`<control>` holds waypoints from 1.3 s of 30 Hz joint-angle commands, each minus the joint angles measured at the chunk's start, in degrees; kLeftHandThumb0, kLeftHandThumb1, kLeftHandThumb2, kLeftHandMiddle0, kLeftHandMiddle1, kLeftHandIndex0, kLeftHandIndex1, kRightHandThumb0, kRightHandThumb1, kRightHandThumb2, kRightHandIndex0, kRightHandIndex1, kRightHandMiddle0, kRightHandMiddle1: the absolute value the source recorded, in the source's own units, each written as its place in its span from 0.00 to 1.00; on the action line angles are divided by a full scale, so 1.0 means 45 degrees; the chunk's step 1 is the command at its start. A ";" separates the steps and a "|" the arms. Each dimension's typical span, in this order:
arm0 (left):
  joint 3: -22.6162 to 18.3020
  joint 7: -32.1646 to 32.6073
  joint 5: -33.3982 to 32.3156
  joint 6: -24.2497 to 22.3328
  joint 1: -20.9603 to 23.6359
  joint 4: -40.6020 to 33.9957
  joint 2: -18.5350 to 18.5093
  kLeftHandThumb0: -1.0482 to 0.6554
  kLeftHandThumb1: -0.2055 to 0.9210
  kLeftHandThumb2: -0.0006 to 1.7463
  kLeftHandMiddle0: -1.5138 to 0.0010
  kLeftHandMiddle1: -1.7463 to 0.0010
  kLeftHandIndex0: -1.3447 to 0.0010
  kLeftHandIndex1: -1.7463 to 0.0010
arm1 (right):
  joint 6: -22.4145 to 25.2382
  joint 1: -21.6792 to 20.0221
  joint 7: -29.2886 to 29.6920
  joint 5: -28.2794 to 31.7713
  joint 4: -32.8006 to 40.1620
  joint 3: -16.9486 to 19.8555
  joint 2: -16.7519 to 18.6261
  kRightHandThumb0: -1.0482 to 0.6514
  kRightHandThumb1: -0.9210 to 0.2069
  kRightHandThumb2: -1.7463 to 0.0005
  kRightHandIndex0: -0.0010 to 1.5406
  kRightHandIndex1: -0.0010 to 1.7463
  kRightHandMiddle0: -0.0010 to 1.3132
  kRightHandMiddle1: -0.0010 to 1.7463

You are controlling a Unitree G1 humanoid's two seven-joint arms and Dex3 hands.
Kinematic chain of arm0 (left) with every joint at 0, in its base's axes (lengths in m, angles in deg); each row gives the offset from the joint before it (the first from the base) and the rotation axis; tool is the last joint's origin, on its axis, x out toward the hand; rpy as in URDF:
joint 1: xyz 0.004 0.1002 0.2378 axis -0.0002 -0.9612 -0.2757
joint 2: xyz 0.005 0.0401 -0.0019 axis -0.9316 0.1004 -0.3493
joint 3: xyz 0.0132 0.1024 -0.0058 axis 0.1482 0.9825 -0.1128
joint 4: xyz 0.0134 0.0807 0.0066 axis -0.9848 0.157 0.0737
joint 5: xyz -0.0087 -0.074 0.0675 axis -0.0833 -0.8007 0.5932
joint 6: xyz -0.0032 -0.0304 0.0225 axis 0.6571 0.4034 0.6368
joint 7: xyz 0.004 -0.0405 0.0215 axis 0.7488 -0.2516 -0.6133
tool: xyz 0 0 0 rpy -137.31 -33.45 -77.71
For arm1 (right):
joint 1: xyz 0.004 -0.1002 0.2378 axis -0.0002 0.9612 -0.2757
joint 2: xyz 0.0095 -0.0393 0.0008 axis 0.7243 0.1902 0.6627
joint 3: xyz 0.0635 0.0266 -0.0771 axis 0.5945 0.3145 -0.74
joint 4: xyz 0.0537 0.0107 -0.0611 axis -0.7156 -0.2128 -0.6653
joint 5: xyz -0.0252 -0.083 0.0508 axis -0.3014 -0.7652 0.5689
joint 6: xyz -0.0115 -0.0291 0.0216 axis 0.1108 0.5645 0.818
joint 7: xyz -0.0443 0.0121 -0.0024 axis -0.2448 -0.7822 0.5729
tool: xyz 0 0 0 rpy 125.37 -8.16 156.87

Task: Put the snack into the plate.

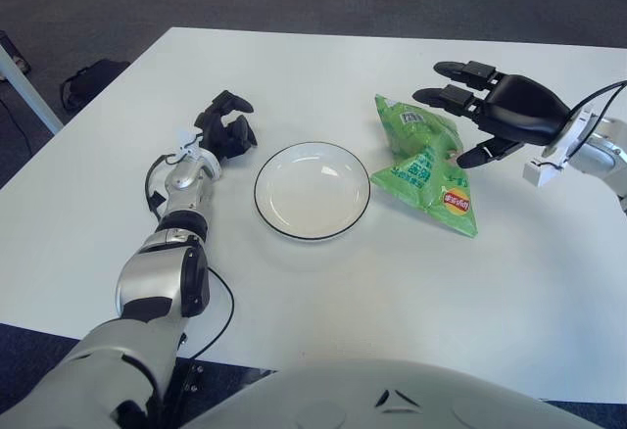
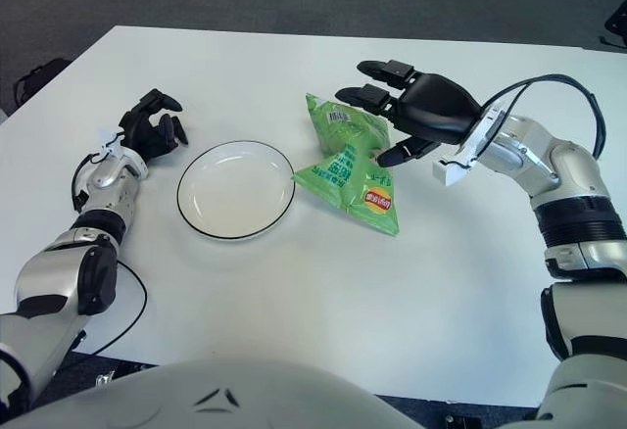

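My gripper will lift the bag, and the green snack bag's near end (image 1: 426, 203) will stay fanned out, because that end lies wide and straight-edged.
A green snack bag (image 1: 425, 165) lies on the white table just right of a white plate (image 1: 313, 191) with a dark rim. The plate holds nothing. My right hand (image 1: 470, 116) is above the bag's right side, fingers spread and holding nothing, with the thumb low near the bag's edge. It also shows in the right eye view (image 2: 392, 116). My left hand (image 1: 225, 127) shows left of the plate, fingers curled and holding nothing.
The white table (image 1: 323, 292) runs from the far edge to the near edge. A dark bag (image 1: 90, 80) lies on the grey floor beyond the table's left corner. A cable (image 1: 600, 104) runs along my right wrist.
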 commanded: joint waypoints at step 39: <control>-0.0012 -0.0365 -0.0279 -0.0414 -0.0631 0.0182 0.0083 0.36 0.60 0.65 0.39 0.00 0.63 0.00 | -0.1411 -0.0537 -0.0566 -0.1090 0.0900 0.0295 -0.1159 0.10 0.08 0.87 0.00 0.00 0.00 0.00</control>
